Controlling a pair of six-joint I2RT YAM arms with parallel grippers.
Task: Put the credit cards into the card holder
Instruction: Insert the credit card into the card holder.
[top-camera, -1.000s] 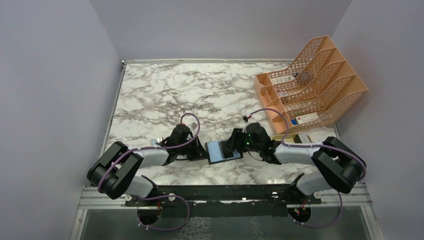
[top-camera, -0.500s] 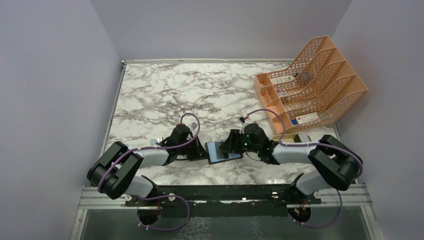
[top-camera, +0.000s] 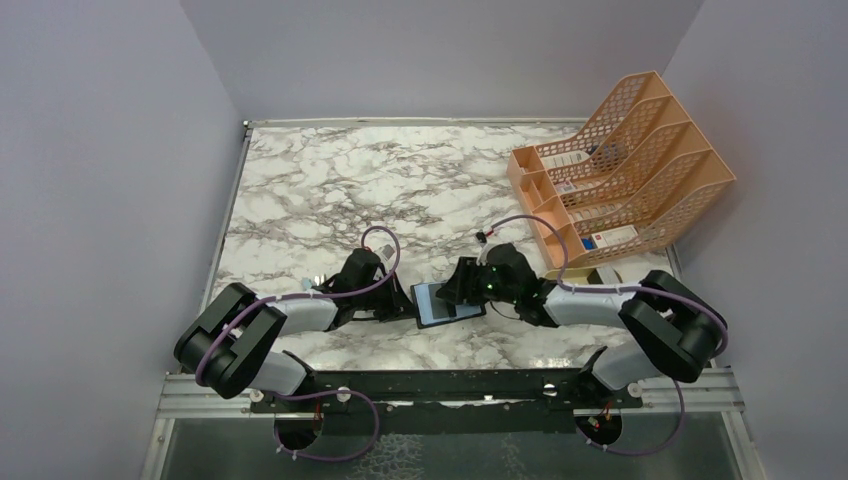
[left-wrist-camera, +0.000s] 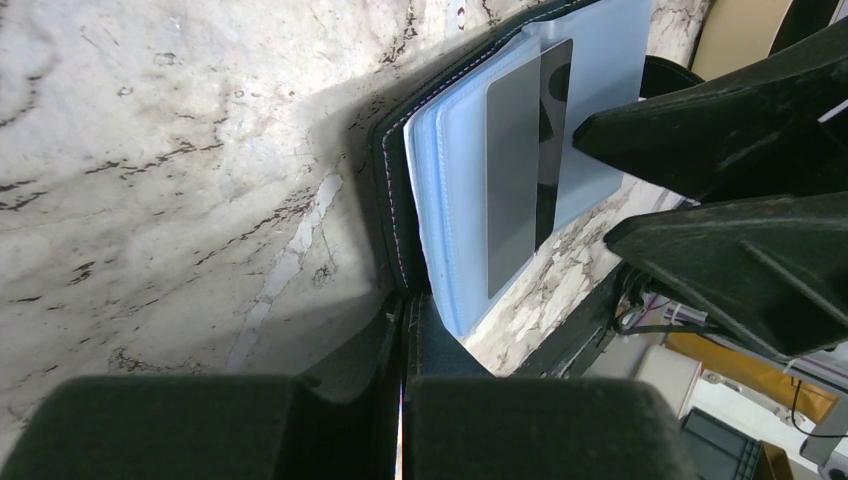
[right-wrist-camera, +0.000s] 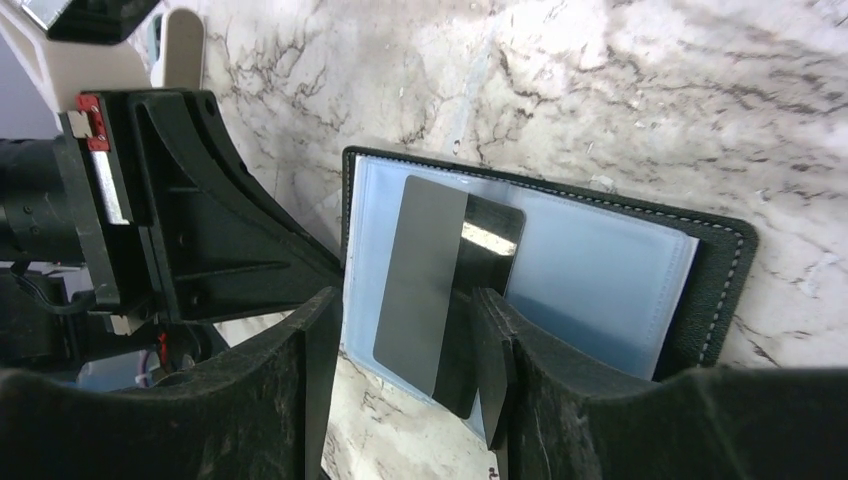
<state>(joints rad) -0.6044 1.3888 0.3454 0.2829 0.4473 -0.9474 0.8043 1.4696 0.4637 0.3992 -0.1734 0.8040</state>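
The credit card is too shallow in the sleeve, with its dark strip still outside. My right gripper should close its fingers and push the credit card's exposed edge farther in.
The black card holder lies open on the marble between both arms, its pale blue sleeves facing up. My left gripper is shut on the holder's black cover flap at its left edge. A black, glossy credit card lies partly tucked into the left sleeve, which makes that part look grey. My right gripper stands open astride the card's near end. Its right finger is against the card's right edge, and the left finger stands apart from it.
An orange mesh file rack with white boxes stands at the back right. A tan object lies just in front of it, beside my right arm. The marble table ends in a raised rim at the left and back.
My right wrist has edged slightly left over the holder. The left arm and the holder have not moved.
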